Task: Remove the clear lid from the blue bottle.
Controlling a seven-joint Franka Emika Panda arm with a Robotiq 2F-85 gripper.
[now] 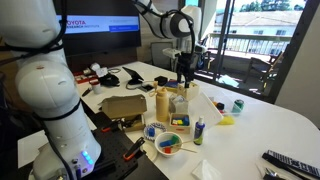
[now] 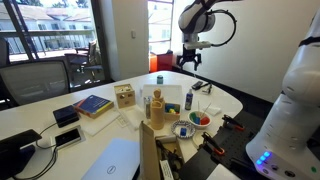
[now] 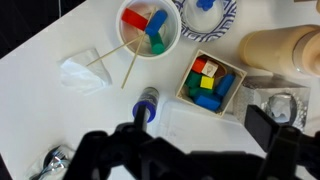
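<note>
The clear lid is on top of the upright blue bottle, free of the wooden box. My open gripper should go down next until its fingers are on both sides of the lid.
The blue bottle stands upright on the white table, small and slim with a green lower band. It also shows in the other exterior view. The clear lid sits on its top as a tiny whitish cap. In the wrist view I look down on the blue bottle, just beyond the tip of my left jaw. My gripper is open and empty, and hangs high above the table in both exterior views.
Around the bottle are a wooden box of coloured blocks, a white bowl of blocks and sticks, a tall tan bottle, a blue-patterned bowl and a crumpled tissue. A green can stands further off.
</note>
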